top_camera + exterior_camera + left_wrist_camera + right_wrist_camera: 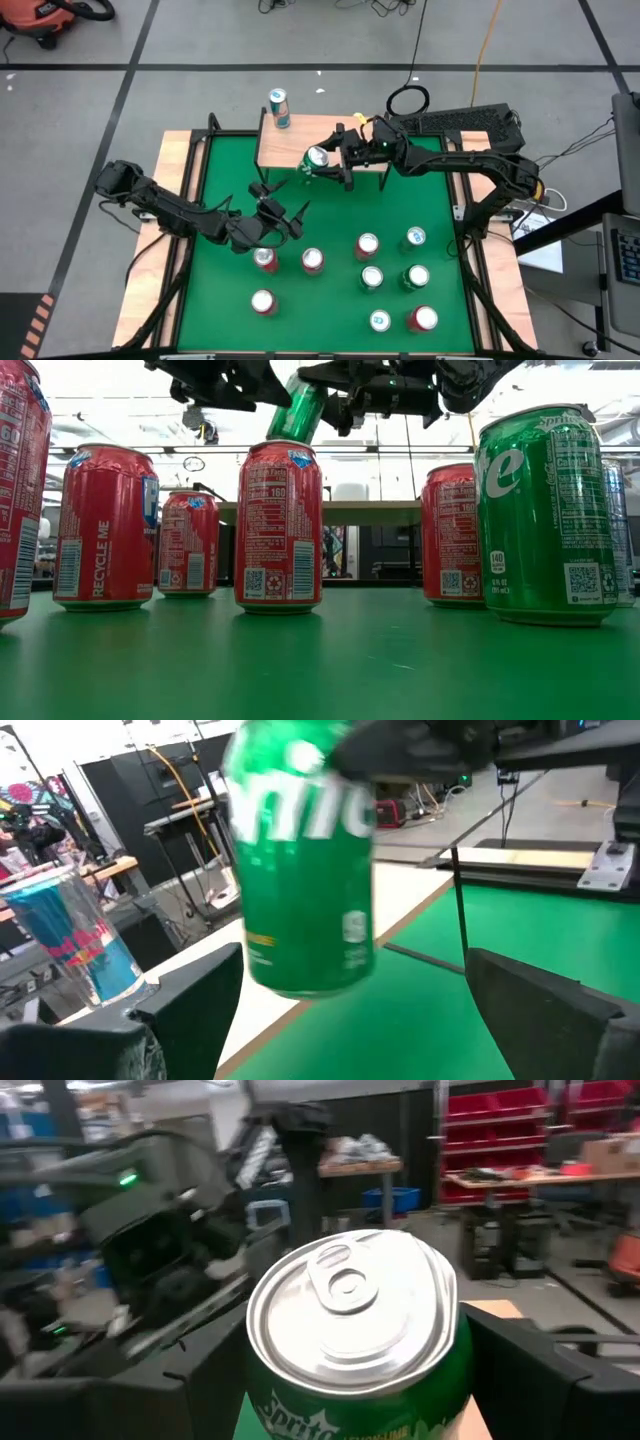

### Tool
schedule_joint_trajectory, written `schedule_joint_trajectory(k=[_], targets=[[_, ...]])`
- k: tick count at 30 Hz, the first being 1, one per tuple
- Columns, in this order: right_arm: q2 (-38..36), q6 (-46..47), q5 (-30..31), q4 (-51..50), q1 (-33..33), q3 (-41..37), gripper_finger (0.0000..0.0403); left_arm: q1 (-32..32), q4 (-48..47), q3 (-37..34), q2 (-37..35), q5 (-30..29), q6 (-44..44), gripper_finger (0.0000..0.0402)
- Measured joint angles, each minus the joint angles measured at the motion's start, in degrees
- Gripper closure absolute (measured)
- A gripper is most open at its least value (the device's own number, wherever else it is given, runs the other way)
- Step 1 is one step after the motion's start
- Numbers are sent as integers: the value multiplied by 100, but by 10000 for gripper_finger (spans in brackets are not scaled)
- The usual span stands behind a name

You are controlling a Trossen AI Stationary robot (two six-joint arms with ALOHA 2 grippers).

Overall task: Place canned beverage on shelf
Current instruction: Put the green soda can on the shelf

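The green Sprite can (pixel 298 408) hangs at a slant in my right gripper. My left gripper should hold the can's lower half (pixel 287 428) while my right gripper takes hold of it again upright.
A green Sprite can (pixel 316 158) hangs tilted in the air over the near edge of the shelf (pixel 300 132), a light wooden top at the far side of the green table (pixel 330 215). My right gripper (pixel 327 165) reaches in level from the table's right and is shut on this can. My left gripper (pixel 285 204) stands open over the table, nearer than the can and apart from it, with nothing between its fingers (pixel 190 1010). A blue and silver can (pixel 279 108) stands upright on the shelf's far left corner. My right gripper pinches the green can's side wall just below the lid (pixel 450 1380) between its two fingers (pixel 540 1370), one on each side. The fingers come in level from the table's right. The can is lifted clear and tilted, its lid (pixel 350 1310) leaning toward the wrist.
Several red and green cans stand upright on the near half of the table, among them a red one (pixel 264 258) just below my left gripper and a green one (pixel 545 515) close to the low camera. The middle of the table before the shelf is bare green.
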Motion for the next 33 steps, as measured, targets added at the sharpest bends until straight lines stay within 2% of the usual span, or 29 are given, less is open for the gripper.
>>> schedule_joint_trajectory(k=[2,7,13,19,22,28,33], targets=[[-15,-38,-259,1,-92,0,109,-1,-141,0,-138,57,3,24],[-20,-181,-967,-81,-276,117,109,379,-400,0,-427,1291,-8,24],[-28,-856,-1575,-1124,-277,645,109,895,-422,-2,-425,1498,-152,24],[-28,-1397,-1599,-2087,-170,1095,109,1057,-355,-7,-294,1921,-451,24],[-28,-1440,-1636,-2073,-108,1174,109,1076,-393,-15,-221,2085,-470,24],[-32,-1527,-1620,-2086,-15,1191,109,1128,127,-12,-21,2164,-435,25],[-33,-1558,-1637,-2105,68,1191,109,1150,449,-11,88,2506,-286,52]])
